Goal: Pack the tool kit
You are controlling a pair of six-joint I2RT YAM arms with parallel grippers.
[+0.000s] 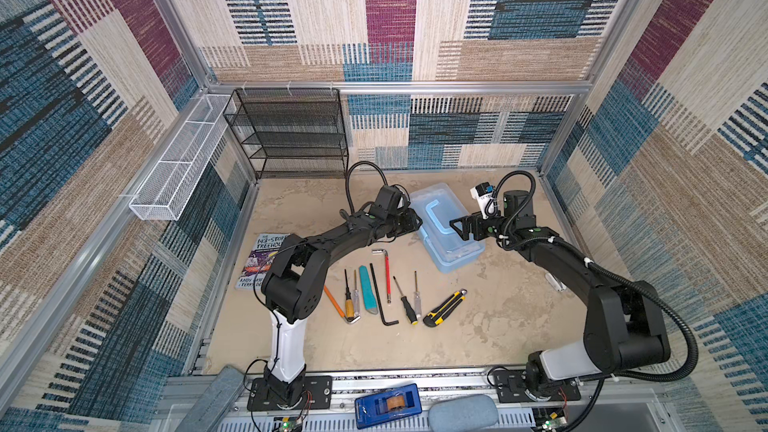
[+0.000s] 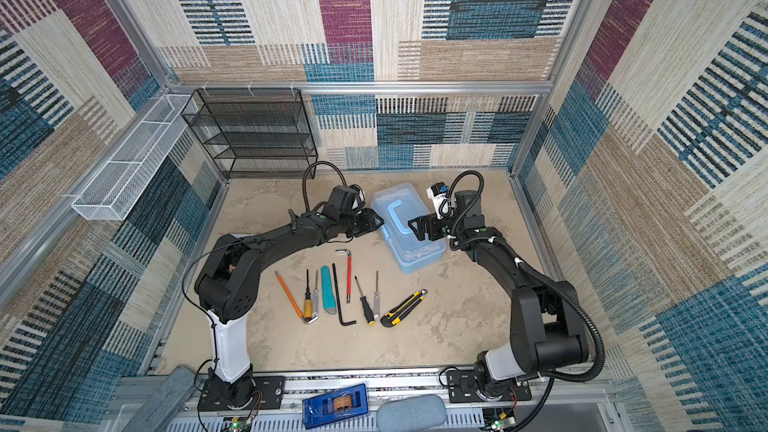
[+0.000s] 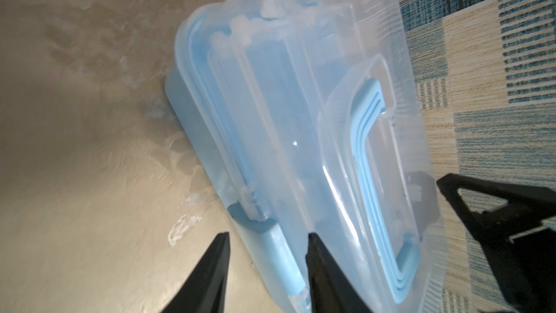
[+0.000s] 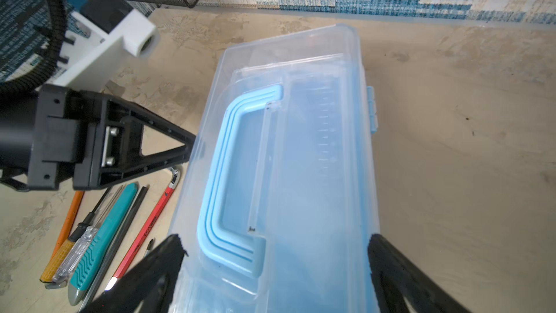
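Observation:
The case lies flat, its blue latch low by my left gripper. Next, my right gripper takes the case's lid beside the handle and tips the latch up.
The tool kit's pale blue case lies on the table with its clear lid shut and the blue handle folded flat. My left gripper is open at the case's left edge. Its fingers straddle a blue latch, with a gap on one side. My right gripper is wide open over the lid, its fingertips at the two long sides. Loose tools lie in a row in front: orange key, screwdrivers, teal knife, black hex key, red key, yellow utility knife.
A paperback book lies partly under the left arm. A black mesh rack stands at the back and a white mesh basket hangs on the left wall. A dark blue tape dispenser and a grey pad sit on the front rail.

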